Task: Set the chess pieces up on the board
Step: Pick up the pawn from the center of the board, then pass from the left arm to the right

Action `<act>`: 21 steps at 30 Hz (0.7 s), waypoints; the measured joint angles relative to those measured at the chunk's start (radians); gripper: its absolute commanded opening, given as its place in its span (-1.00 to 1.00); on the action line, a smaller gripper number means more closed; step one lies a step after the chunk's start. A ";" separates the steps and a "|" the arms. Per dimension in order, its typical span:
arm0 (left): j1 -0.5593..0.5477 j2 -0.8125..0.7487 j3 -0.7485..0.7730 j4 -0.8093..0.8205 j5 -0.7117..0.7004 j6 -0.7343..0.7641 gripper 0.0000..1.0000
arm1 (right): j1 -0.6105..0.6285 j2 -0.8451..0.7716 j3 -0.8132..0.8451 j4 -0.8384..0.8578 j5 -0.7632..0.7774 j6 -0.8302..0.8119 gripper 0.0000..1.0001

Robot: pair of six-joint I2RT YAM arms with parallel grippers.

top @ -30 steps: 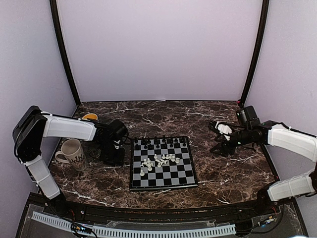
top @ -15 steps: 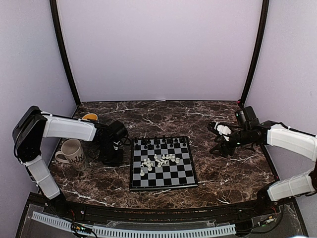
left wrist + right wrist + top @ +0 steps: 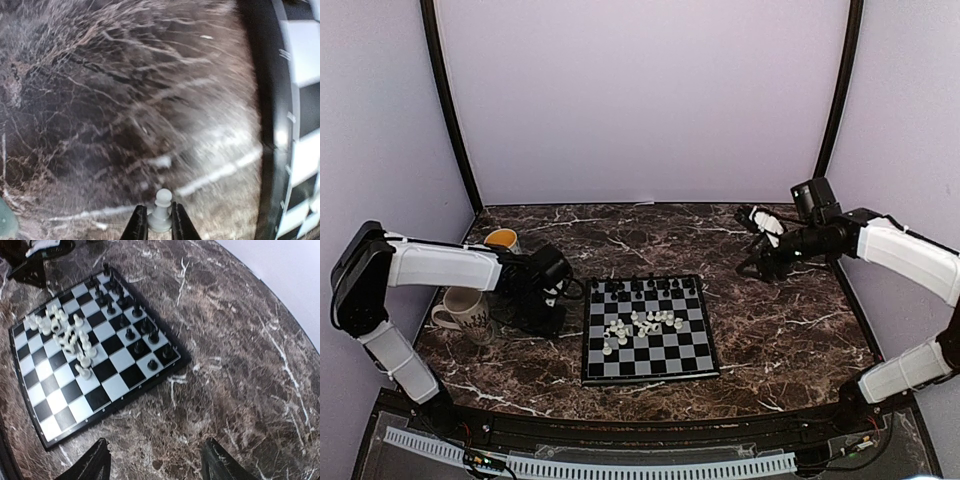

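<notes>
The white pawn's head (image 3: 163, 195) is clear of the fingers, so the robot's left gripper keeps moving toward the open right gripper (image 3: 761, 272) and lets go once that one grips the pawn's head.
The board (image 3: 692, 368) lies at the table's middle. Black chess pieces (image 3: 642, 289) stand along its far rows and white ones (image 3: 638, 324) lie jumbled at its centre. My left gripper (image 3: 543, 318) hangs just left of the board; in the left wrist view it (image 3: 160, 227) is shut on a white pawn (image 3: 161, 214) above the marble, with the board's black rim (image 3: 265, 120) at the right. My right gripper (image 3: 752, 245) is open and empty, raised to the right of and behind the board. The right wrist view shows its open gripper (image 3: 157, 465) over bare marble, with the board (image 3: 55, 426) ahead.
A white patterned mug (image 3: 468, 310) stands left of my left gripper, and a yellow mug (image 3: 502, 238) stands behind it. Dark marble table (image 3: 770, 340) with black corner posts and lilac walls around.
My right arm has lifted and swung back and slightly left, still open. My left gripper has shifted slightly left and closed on the pawn.
</notes>
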 measured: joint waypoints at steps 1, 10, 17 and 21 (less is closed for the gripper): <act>-0.009 -0.031 -0.013 0.004 -0.001 0.017 -0.89 | 0.000 0.018 0.062 -0.014 -0.014 0.018 0.24; -0.147 -0.415 -0.177 0.373 0.035 0.171 -0.84 | 0.019 0.282 0.490 -0.096 -0.292 0.263 0.08; -0.206 -0.413 -0.270 0.663 0.079 0.309 -0.82 | 0.132 0.538 0.657 -0.236 -0.450 0.353 0.08; -0.236 -0.377 -0.266 0.756 0.093 0.357 -0.80 | 0.213 0.596 0.716 -0.293 -0.488 0.374 0.07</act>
